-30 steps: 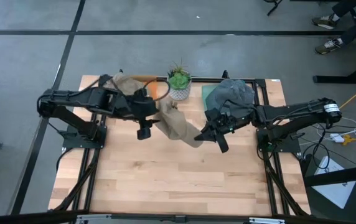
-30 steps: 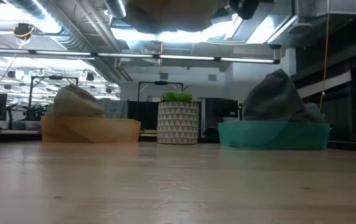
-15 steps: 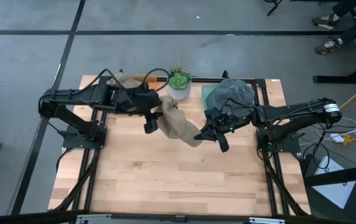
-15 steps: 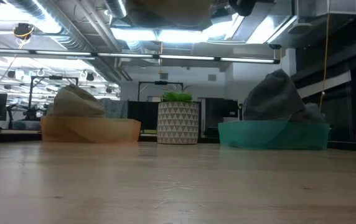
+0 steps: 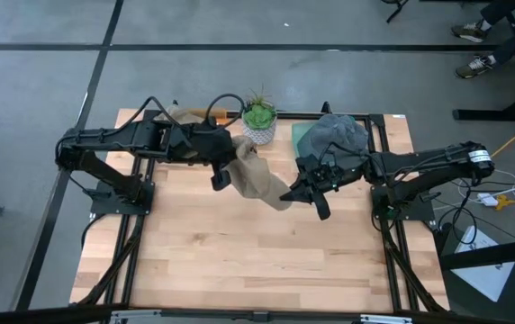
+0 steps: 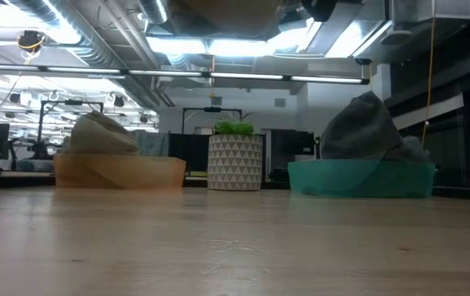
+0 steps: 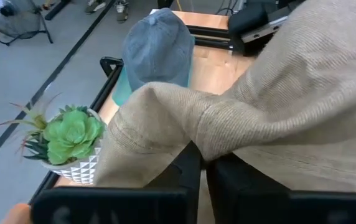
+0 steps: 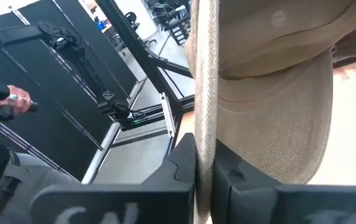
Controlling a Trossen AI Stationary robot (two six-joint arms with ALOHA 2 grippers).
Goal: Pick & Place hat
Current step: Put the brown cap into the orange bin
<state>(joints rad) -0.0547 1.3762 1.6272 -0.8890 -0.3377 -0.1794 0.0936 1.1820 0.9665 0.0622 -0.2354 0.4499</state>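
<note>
The robot's left gripper is holding a bunched fold of the tan hat (image 7: pixel 196 121), so it should open and let the hat's top (image 8: pixel 274 43) spread out before it grips the hat again.
A tan hat (image 5: pixel 259 180) hangs in the air over the table's middle, between my two grippers. My left gripper (image 5: pixel 229 167) is shut on its left part and my right gripper (image 5: pixel 293 193) is shut on its right edge. In the low view only the hat's underside (image 6: pixel 218 8) shows, at the top edge. A grey hat (image 5: pixel 340 135) lies on top of a teal bin (image 5: pixel 301 135) at the far right. More tan hats (image 6: pixel 103 136) sit in an orange bin (image 6: pixel 120 173) at the far left. My left gripper pinches a bunched fold of the tan cloth (image 7: pixel 196 134) between its two fingers, slanting down from the table's left. The hat is clear of the table, and its cloth spreads away past the fingers. My right gripper pinches the hat's thin edge (image 8: pixel 204 124) between its two fingers, coming from the table's right. The edge runs along between the fingers. The hat's crown and brim (image 8: pixel 277 124) hang beside them, clear of the table.
A potted green plant (image 5: pixel 259 119) in a white patterned pot stands at the far edge between the two bins, close behind the hat. The near half of the wooden table (image 5: pixel 257 261) is bare. A person's hand (image 8: pixel 16 99) shows in the room beyond.
My left gripper has gone toward the table's right and far edges, up to the hat's left part, and has taken hold of it. The hat's left part has bunched up there. My right gripper and the hat's right edge have stayed where they were.
</note>
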